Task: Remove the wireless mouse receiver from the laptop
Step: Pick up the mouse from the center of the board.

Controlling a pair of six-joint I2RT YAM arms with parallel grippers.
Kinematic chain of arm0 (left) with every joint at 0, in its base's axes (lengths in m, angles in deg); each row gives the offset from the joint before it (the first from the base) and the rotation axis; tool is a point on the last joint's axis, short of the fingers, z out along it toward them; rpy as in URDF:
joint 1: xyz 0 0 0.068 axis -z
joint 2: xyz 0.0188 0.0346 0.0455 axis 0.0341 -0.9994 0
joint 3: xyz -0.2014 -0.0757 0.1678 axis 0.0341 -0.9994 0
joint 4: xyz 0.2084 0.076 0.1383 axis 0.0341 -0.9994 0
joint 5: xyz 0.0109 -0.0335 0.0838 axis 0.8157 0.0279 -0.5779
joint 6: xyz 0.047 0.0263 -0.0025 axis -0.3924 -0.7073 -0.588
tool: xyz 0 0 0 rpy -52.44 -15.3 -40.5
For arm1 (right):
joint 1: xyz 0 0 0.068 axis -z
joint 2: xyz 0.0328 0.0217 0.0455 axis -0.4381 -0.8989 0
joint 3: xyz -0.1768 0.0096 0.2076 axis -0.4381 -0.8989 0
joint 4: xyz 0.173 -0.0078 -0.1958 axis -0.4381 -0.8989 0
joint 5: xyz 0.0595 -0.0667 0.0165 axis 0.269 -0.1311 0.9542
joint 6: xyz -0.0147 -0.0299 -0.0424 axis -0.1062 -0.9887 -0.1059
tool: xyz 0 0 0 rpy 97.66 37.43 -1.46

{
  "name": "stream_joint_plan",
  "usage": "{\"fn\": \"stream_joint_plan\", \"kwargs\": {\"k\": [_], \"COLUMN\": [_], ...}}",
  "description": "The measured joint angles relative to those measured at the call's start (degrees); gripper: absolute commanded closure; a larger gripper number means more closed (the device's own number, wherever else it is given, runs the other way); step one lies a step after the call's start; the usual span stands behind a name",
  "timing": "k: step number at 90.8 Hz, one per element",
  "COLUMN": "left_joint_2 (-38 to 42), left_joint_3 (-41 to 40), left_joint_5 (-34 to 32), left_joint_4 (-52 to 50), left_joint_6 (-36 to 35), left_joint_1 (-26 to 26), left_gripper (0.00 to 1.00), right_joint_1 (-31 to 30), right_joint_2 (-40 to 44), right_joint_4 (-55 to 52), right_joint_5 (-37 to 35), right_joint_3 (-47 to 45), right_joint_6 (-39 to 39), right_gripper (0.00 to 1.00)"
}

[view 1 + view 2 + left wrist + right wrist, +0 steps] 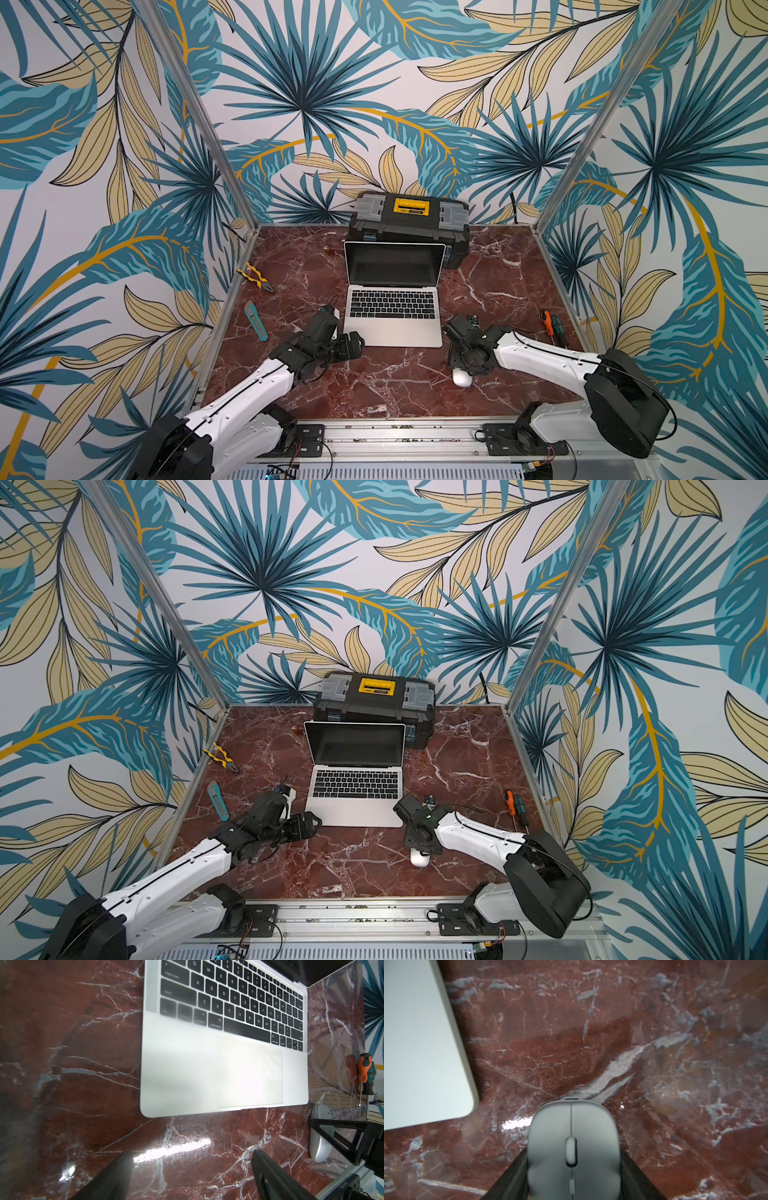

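Note:
The mouse's buttons [572,1128] point up in my right gripper, so my left gripper should take the mouse over and set it bottom side up on the marble [379,864].
The silver-grey laptop [395,330] [355,812] lies open in the middle of the marble table, screen dark. Its palm rest takes up the middle of the left wrist view [182,1074], and one front corner shows in the right wrist view [415,1043]. The wireless mouse receiver is hidden in every view. My left gripper [357,343] [192,1154] hangs open just off the laptop's front left corner, with only bare marble between its fingers. My right gripper [463,368] [573,1151] is shut on a pale grey mouse [573,1124] [462,379], which sits right of the laptop's front right corner, one finger against each side.
A black toolbox [409,224] with a yellow handle stands behind the laptop. Yellow pliers [255,278] and a teal utility knife [255,322] lie at the left. Two screwdrivers [552,326] [364,1070] lie at the right, near the metal frame edge.

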Motion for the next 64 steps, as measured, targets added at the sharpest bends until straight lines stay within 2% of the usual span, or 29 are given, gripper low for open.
{"fn": "stream_joint_plan", "kwargs": {"k": [11,24,44,52,64], "left_joint_2": [0.04,2.38,9.09,9.16,7.74], "left_joint_3": [-1.29,-1.79,1.38,4.92,10.80], "left_joint_5": [5.25,14.38,26.45,29.62,32.94], "left_joint_4": [4.33,11.47,28.94,36.24,43.23], "left_joint_6": [0.48,2.54,8.28,10.08,10.16], "left_joint_1": [0.00,0.00,0.44,1.20,3.61], "left_gripper": [0.08,0.08,0.06,0.03,0.02], "right_joint_1": [0.00,0.00,-0.04,-0.07,-0.07], "right_joint_2": [2.78,11.63,29.14,31.43,30.27], "right_joint_4": [2.80,8.96,33.86,44.72,57.07], "right_joint_5": [1.29,3.54,10.21,13.53,18.80], "right_joint_3": [0.55,3.93,2.58,0.44,-2.32], "right_joint_6": [-2.67,-6.91,-9.77,-9.79,-9.53], "right_gripper": [0.44,0.46,0.47,0.46,0.45]}}
